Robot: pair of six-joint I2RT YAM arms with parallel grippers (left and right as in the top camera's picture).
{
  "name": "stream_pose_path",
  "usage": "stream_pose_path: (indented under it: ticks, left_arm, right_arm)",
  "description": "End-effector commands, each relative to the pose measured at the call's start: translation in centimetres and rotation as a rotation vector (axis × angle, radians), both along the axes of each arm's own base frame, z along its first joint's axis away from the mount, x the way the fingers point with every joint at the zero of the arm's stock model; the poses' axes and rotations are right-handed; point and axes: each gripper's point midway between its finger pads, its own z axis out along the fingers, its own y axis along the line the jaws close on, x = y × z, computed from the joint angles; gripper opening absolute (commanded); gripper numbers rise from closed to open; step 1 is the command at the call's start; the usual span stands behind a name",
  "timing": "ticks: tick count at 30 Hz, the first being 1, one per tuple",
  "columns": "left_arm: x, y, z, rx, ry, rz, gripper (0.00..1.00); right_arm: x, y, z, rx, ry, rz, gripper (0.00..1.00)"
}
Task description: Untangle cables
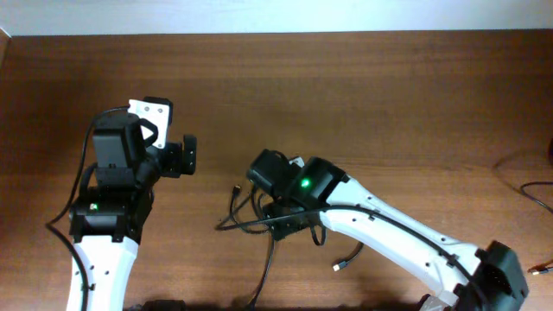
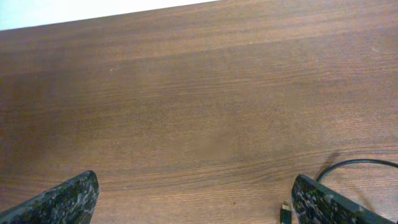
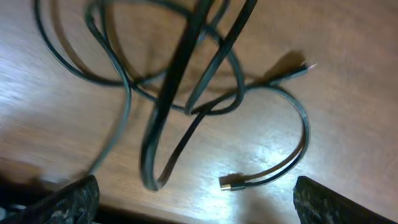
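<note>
The cables cross in overlapping loops (image 3: 194, 112) under my right gripper, so my right gripper should lift the raised cable loop (image 3: 151, 177) high while my left gripper keeps the other cable back.
The cables (image 1: 246, 214) are thin black cords lying in a loose tangle on the wooden table near its front middle, with one plug end (image 1: 339, 266) trailing to the right. In the right wrist view the cables (image 3: 186, 93) cross in overlapping loops, with a metal-tipped plug (image 3: 231, 184) and another plug (image 3: 300, 70). My right gripper (image 3: 199, 205) is open and empty just above the tangle; from overhead it (image 1: 287, 223) sits over the cables. My left gripper (image 2: 196, 208) is open and empty over bare wood, to the left of the tangle (image 1: 187, 155). A cable loop (image 2: 364, 163) and plug (image 2: 285, 213) lie by its right finger.
The wooden table (image 1: 363, 95) ends at a white wall along the back. Another thin black cable lies at the right edge (image 1: 537, 192). The right arm (image 1: 406, 238) reaches in from the lower right across the front.
</note>
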Motion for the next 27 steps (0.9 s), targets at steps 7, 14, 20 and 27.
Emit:
stream_pose_path:
  ticks: [7,14,20,27]
  left_arm:
    - [-0.1,-1.4,0.3,-0.065,-0.007,-0.056,0.99]
    - [-0.2,-1.4,0.2,-0.066,-0.001,-0.056,0.99]
    - [-0.2,-1.4,0.2,-0.066,0.0,-0.056,0.99]
    - [-0.3,-2.4,0.3,-0.102,0.0,-0.1,0.99]
  right_arm:
    - [-1.2,-0.4,-2.5,-0.013,0.044,0.028,0.04]
    - [3.5,0.5,1.3,0.093,-0.08,-0.047,0.04]
    - [10.5,-3.2,23.1,0.306,-0.477,-0.02,0.04]
    - [5.5,-0.2,31.1,0.612,-0.496,0.224,0.04]
